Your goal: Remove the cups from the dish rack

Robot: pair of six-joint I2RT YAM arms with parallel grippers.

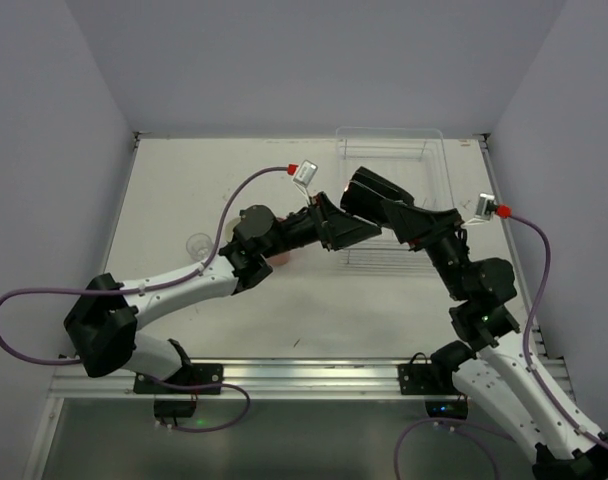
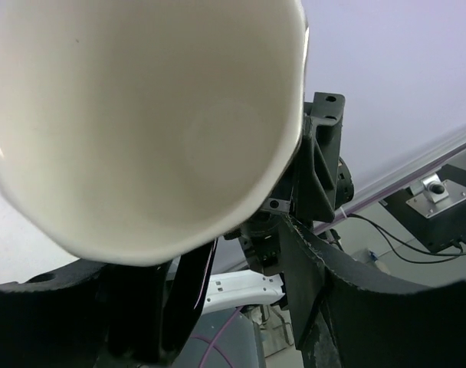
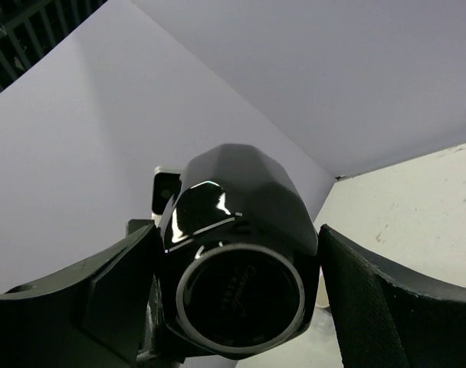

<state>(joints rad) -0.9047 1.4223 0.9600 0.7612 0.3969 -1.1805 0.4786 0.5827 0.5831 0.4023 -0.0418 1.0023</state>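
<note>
The black cup's handle (image 2: pixel 191 295) slants close to one finger of my left gripper, so next my left gripper centers on the handle before my right gripper opens.
My right gripper (image 1: pixel 390 202) (image 3: pixel 239 257) is shut on the glossy black cup (image 1: pixel 370 190) (image 3: pixel 241 207), held in the air on its side over the front of the transparent dish rack (image 1: pixel 389 135). The cup's base faces the right wrist camera. Its cream inside (image 2: pixel 141 123) fills the left wrist view. My left gripper (image 1: pixel 340 230) (image 2: pixel 225 264) is open right at the cup's mouth, fingers spread partway. One tiny clear cup (image 1: pixel 198 244) stands on the table to the left. A salmon-pink cup (image 1: pixel 284 258) peeks from under the left arm. The dark teal cup is hidden.
The rack sits at the back right of the white table, its ribbed floor (image 1: pixel 384 258) showing under the two wrists. Grey walls close in the table at the left, back and right. Purple cables loop off both arms.
</note>
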